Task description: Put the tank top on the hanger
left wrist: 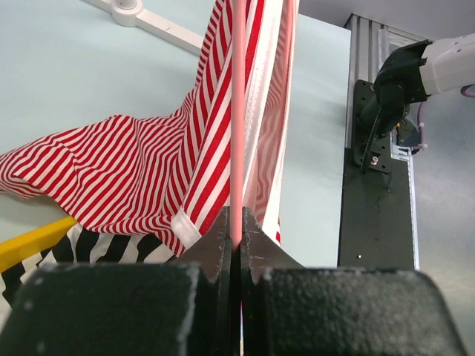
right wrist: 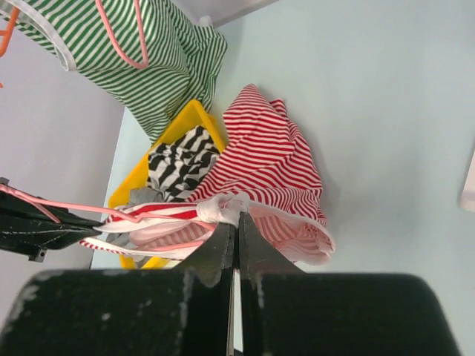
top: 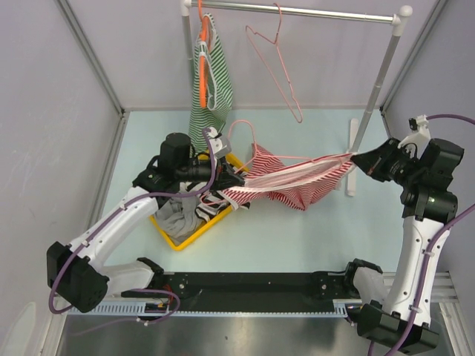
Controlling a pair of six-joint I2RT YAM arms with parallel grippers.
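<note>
The pink hanger runs through the stretched tank top, so my right gripper should keep easing the pale trim along the wire and let go of it there.
The red-and-white striped tank top is stretched between my two grippers above the table, its lower part sagging onto the surface. The pink wire hanger runs through it, hook toward the back. My left gripper is shut on the hanger wire, with the tank top draped beside the wire. My right gripper is shut on the bunched pale trim of the tank top. In the right wrist view the gripper pinches that trim, and the hanger leads left.
A yellow bin under the left gripper holds a black-and-white striped garment. On the rail hang a green-striped top on an orange hanger and a second pink hanger. The rack post stands near my right gripper.
</note>
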